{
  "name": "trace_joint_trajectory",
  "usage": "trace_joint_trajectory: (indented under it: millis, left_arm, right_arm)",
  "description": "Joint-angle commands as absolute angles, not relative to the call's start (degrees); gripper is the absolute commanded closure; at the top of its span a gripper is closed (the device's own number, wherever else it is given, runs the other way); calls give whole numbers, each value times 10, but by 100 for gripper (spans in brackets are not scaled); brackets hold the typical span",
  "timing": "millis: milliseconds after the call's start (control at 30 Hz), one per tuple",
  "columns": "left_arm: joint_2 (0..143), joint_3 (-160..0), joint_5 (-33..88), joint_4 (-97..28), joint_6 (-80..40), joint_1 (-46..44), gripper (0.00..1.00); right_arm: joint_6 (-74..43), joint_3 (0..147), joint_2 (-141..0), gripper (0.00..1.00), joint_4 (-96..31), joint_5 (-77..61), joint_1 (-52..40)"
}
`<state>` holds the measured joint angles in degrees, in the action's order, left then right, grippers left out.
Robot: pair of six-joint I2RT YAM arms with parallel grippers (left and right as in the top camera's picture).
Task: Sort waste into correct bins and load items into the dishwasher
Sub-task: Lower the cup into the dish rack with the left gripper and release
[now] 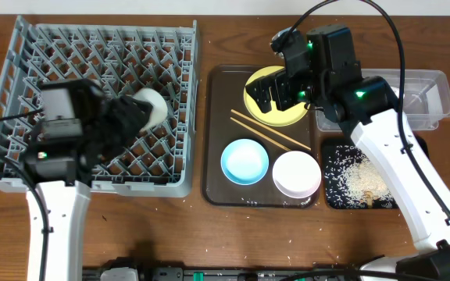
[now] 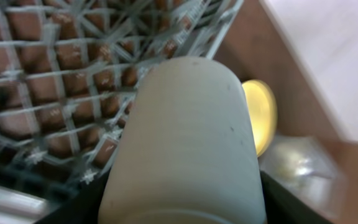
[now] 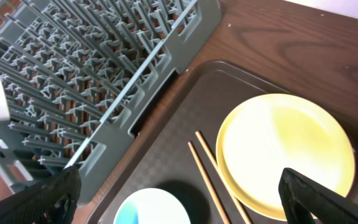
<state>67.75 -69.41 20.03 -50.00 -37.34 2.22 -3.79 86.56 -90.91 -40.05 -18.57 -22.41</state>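
The white cup (image 1: 156,106) is tilted over the grey dish rack, so the robot's left gripper should pull back and place it level in the dish rack's near corner (image 1: 165,158) by the tray.
My left gripper (image 1: 127,117) is shut on the small white cup (image 1: 150,107) and holds it over the grey dish rack (image 1: 22,55); the cup (image 2: 185,143) fills the left wrist view above the rack grid (image 2: 48,87). My right gripper (image 1: 280,92) is open and empty above the yellow plate (image 1: 255,84). The plate (image 3: 284,149), the chopsticks (image 3: 213,177) and the light blue bowl (image 3: 145,208) show below its fingers (image 3: 179,193). In the overhead view the chopsticks (image 1: 268,131), the blue bowl (image 1: 245,161) and the white bowl (image 1: 296,173) lie on the brown tray (image 1: 216,133).
The clear tub (image 1: 428,97) stands at the far right. The black tray (image 1: 336,168) in front of it holds pale rice-like crumbs (image 1: 362,181). A few crumbs lie on the wooden table near the front edge.
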Motion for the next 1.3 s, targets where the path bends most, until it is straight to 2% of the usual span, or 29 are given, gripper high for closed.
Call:
trace_joint_trajectory:
  millis: [0, 133, 433, 967, 1100, 1267]
  left_arm:
    - [691, -706, 29, -530, -358, -40, 77]
    - [738, -706, -10, -556, -360, -81, 77]
    - [850, -706, -4, -554, -358, -89, 81]
    - [891, -706, 30, -568, -356, -131, 80]
    - [891, -706, 30, -569, -356, -131, 65]
    - [890, -707, 30, -567, -356, -130, 35]
  right_arm:
    - [-27, 869, -911, 1, -403, -172, -224]
    - [-27, 869, -911, 1, -410, -172, -225]
    - [-27, 869, -911, 1, -424, -171, -225]
    - [-27, 869, -911, 1, -425, -171, -225]
    - [-27, 869, -911, 1, -427, -172, -225]
    - [-27, 869, -911, 1, -431, -171, -225]
